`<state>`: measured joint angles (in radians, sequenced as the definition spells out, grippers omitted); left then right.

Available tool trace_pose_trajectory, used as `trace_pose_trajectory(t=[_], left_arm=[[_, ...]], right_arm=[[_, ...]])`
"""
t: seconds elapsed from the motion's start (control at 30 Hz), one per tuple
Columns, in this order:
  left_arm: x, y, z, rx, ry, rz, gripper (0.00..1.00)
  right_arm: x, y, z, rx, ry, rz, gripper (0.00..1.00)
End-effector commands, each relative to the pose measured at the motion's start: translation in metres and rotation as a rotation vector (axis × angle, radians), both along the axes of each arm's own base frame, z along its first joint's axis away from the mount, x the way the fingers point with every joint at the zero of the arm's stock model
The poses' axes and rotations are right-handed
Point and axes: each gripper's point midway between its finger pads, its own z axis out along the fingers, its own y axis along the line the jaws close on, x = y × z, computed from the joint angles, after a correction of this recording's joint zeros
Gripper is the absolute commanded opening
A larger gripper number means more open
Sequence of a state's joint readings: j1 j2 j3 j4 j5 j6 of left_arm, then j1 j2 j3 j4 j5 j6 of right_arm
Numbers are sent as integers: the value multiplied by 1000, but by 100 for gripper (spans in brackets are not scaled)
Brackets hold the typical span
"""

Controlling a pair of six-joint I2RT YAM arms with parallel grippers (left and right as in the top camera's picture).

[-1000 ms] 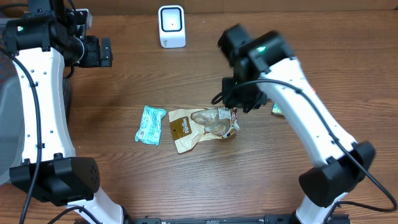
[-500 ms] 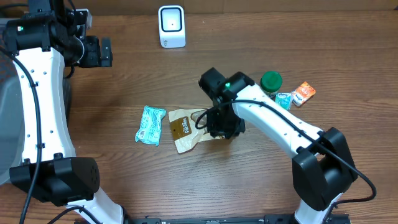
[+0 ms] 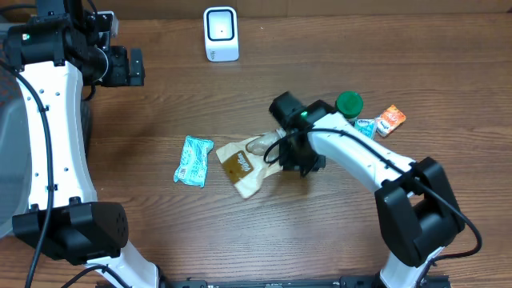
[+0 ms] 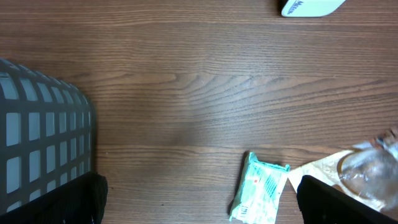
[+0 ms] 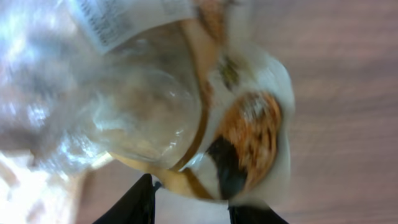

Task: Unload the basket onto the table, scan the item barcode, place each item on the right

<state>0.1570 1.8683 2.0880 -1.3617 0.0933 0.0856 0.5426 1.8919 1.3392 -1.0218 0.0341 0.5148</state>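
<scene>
I expect the barcode label to be on the tan snack bag's end (image 3: 245,165) past the clear window (image 3: 262,144), because that end is hidden under my right gripper.
A tan snack bag (image 3: 242,163) with a clear window lies tilted at mid-table. My right gripper (image 3: 298,157) is shut at its right end. The right wrist view shows the bag's crinkled end (image 5: 186,118) filling the frame, its edge between my two dark fingertips (image 5: 130,202) at my right gripper (image 5: 189,208). The white scanner (image 3: 221,34) stands at the table's far edge, and its base shows as the scanner (image 4: 311,6) in the left wrist view. My left gripper (image 3: 132,68) hovers open at the far left with nothing in it, seen as the left gripper (image 4: 202,205) above bare wood.
A teal packet (image 3: 194,161) lies just left of the bag, and the teal packet (image 4: 261,194) shows near my left fingers. A green-capped bottle (image 3: 349,104), a small teal packet (image 3: 366,127) and an orange packet (image 3: 390,119) sit at the right. A grey basket (image 4: 37,137) stands at the left.
My right arm came down onto the bag's right end. The bag has turned and shifted, its right end pulled toward the back right. The left arm stayed still.
</scene>
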Motion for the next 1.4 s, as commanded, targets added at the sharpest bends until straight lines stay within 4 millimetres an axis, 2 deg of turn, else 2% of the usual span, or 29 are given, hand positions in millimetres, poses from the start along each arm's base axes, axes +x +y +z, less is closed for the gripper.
trace_pose_trajectory(t=[0.0, 0.03, 0.07, 0.23, 0.3, 0.4, 0.6, 0.7, 0.93, 1.07, 1.37], left_arm=[[2, 1, 0, 13, -3, -17, 100], [2, 1, 0, 13, -3, -17, 100], [2, 1, 0, 13, -2, -17, 100], [2, 1, 0, 13, -3, -17, 100], [2, 1, 0, 12, -3, -17, 100], [2, 1, 0, 13, -3, -17, 99], [2, 1, 0, 12, -3, -16, 100], [2, 1, 0, 13, -3, -17, 99], [2, 1, 0, 13, -3, -17, 100], [2, 1, 0, 13, -3, -17, 99], [2, 1, 0, 13, -3, -17, 99]], right_arm=[[42, -18, 4, -33, -142, 84, 35], [51, -15, 6, -3, -171, 107, 35], [66, -2, 10, 79, -220, 166, 41], [91, 41, 28, 316, -337, 287, 54], [97, 52, 31, 365, -365, 316, 58], [101, 58, 30, 390, -379, 324, 63], [103, 51, 33, 380, -365, 316, 63], [101, 48, 39, 372, -333, 302, 59], [76, 37, 32, 344, -194, 223, 49], [65, 30, 28, 322, -141, 183, 49], [81, 27, 28, 299, -198, 109, 49]])
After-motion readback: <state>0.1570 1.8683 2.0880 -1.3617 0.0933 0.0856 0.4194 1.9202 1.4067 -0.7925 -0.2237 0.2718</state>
